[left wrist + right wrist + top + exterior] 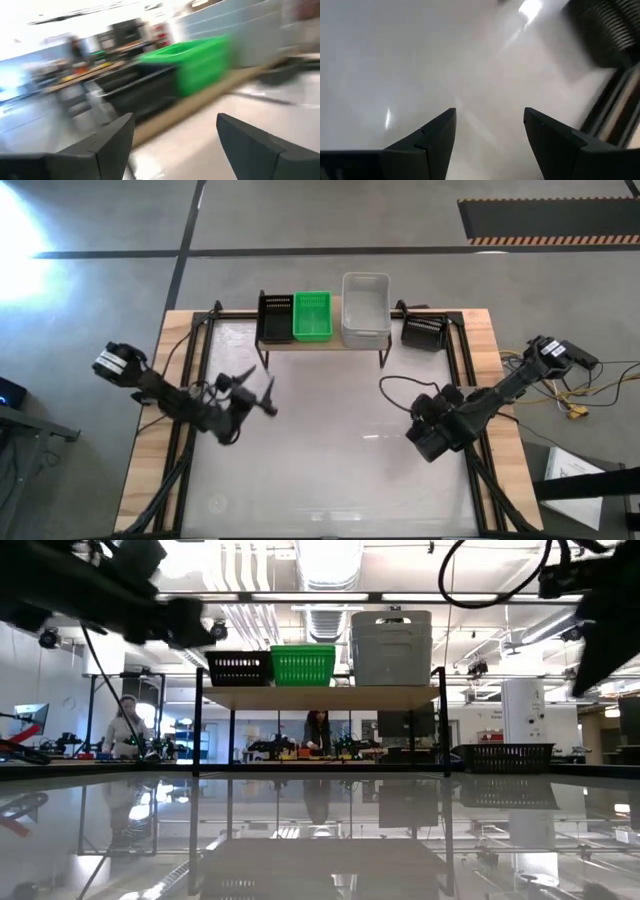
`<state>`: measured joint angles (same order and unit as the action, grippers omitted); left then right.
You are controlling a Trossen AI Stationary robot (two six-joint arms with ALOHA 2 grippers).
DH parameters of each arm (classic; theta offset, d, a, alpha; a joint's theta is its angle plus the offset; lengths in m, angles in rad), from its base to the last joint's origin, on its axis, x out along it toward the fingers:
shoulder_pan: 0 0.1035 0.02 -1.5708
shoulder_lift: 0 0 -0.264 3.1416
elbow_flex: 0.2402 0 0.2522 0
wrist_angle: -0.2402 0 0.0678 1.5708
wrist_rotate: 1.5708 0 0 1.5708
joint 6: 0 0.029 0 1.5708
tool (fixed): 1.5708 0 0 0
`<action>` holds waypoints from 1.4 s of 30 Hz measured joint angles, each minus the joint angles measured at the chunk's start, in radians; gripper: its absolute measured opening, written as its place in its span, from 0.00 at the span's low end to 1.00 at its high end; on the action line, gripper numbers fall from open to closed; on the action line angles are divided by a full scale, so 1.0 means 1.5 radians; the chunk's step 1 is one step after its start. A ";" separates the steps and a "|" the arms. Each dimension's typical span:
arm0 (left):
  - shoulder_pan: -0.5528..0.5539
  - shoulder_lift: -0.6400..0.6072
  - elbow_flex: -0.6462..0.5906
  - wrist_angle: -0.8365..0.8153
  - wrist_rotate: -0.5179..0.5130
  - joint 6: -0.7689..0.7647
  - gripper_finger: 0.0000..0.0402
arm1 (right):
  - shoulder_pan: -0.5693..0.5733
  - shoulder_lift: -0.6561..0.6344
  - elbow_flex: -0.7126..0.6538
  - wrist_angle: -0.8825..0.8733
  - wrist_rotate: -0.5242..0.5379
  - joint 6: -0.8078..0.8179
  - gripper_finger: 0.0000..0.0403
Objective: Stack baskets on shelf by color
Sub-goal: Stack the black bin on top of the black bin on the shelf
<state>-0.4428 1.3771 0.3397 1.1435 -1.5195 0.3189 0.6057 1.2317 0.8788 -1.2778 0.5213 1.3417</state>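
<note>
My left gripper is too far from the loose black basket [425,332] to reach it, so next my right gripper grabs the basket's rim [407,340] and puts the basket down near my left gripper.
On the shelf [322,341] at the table's far side, three baskets stand side by side on its wooden top: a black basket [275,317], a green basket [311,315] and a larger white basket [366,308]. The low view shows the same row: black [238,668], green [303,665], white [391,648]. A second black basket [424,331] rests on the table just right of the shelf. My left gripper [262,388] hovers open, left of centre, facing the black and green baskets [200,60]. My right gripper [490,125] is open above bare table on the right.
The table has a glossy white sheet [330,470] within a wooden border [150,430]. Cables [405,385] lie near the right arm. In the low view, people [125,725] stand in the room behind the table. Floor tape runs beyond the far edge.
</note>
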 joint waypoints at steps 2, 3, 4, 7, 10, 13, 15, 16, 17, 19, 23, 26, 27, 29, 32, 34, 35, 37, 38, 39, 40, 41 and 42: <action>-0.056 0.001 0.000 -0.001 0.036 -0.015 0.67 | -0.007 -0.007 0.035 0.004 -0.084 -0.111 0.55; -0.080 0.005 0.000 -0.001 0.068 -0.017 0.67 | -0.010 -0.007 0.052 0.009 -0.109 -0.170 0.55; -0.102 0.011 -0.001 -0.002 0.106 -0.017 0.67 | -0.015 -0.007 0.068 0.010 -0.123 -0.223 0.54; -0.151 0.037 -0.001 -0.018 0.260 -0.058 0.67 | -0.046 -0.004 0.106 -0.002 -0.118 -0.364 0.52; -0.157 0.073 0.010 -0.026 0.419 -0.162 0.67 | -0.112 -0.004 0.135 -0.040 -0.059 -0.438 0.48; -0.154 0.129 0.034 -0.027 0.480 -0.237 0.67 | -0.213 -0.011 0.158 -0.119 0.011 -0.484 0.45; -0.154 0.169 0.055 -0.027 0.483 -0.242 0.67 | -0.295 -0.026 0.166 -0.142 0.018 -0.541 0.44; -0.154 0.187 0.067 -0.027 0.484 -0.242 0.67 | -0.341 -0.038 0.166 -0.137 0.008 -0.584 0.43; -0.154 0.204 0.078 -0.027 0.484 -0.239 0.67 | -0.384 -0.050 0.161 -0.128 -0.006 -0.628 0.43; -0.152 0.235 0.101 -0.027 0.484 -0.224 0.67 | -0.476 -0.073 0.140 -0.107 -0.036 -0.707 0.42; -0.150 0.275 0.141 -0.025 0.484 -0.204 0.67 | -0.664 -0.112 0.094 -0.030 -0.111 -0.797 0.41; -0.148 0.287 0.158 -0.027 0.485 -0.187 0.67 | -0.783 -0.125 0.071 0.032 -0.159 -0.826 0.42; -0.148 0.288 0.164 -0.026 0.485 -0.178 0.67 | -0.814 -0.126 0.065 0.050 -0.174 -0.838 0.42; -0.148 0.286 0.168 -0.024 0.485 -0.165 0.67 | -0.864 -0.126 0.056 0.075 -0.215 -0.867 0.42; -0.148 0.281 0.167 -0.023 0.485 -0.156 0.67 | -0.895 -0.123 0.049 0.088 -0.277 -0.908 0.41; -0.148 0.277 0.167 -0.023 0.485 -0.156 0.67 | -0.896 -0.121 0.048 0.088 -0.283 -0.917 0.40; -0.148 0.276 0.167 -0.023 0.485 -0.156 0.67 | -0.896 -0.121 0.046 0.093 -0.280 -0.922 0.40; -0.147 0.275 0.167 -0.022 0.485 -0.156 0.67 | -0.896 -0.121 0.040 0.119 -0.265 -0.927 0.39; -0.147 0.275 0.168 -0.023 0.485 -0.156 0.67 | -0.896 -0.120 0.034 0.139 -0.246 -0.931 0.39; -0.146 0.274 0.168 -0.024 0.485 -0.156 0.67 | -0.897 -0.115 0.030 0.156 -0.225 -0.941 0.39; -0.146 0.273 0.168 -0.023 0.486 -0.156 0.67 | -0.900 -0.106 0.028 0.174 -0.214 -0.947 0.40; -0.146 0.273 0.168 -0.022 0.486 -0.156 0.67 | -0.906 -0.096 0.026 0.193 -0.213 -0.958 0.40; -0.146 0.273 0.168 -0.022 0.486 -0.156 0.67 | -0.914 -0.083 0.026 0.208 -0.215 -0.965 0.42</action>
<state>-0.6624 1.7863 0.5911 1.1101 -0.7898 0.0851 -0.7647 1.1078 0.9175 -0.9662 0.1987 -0.1055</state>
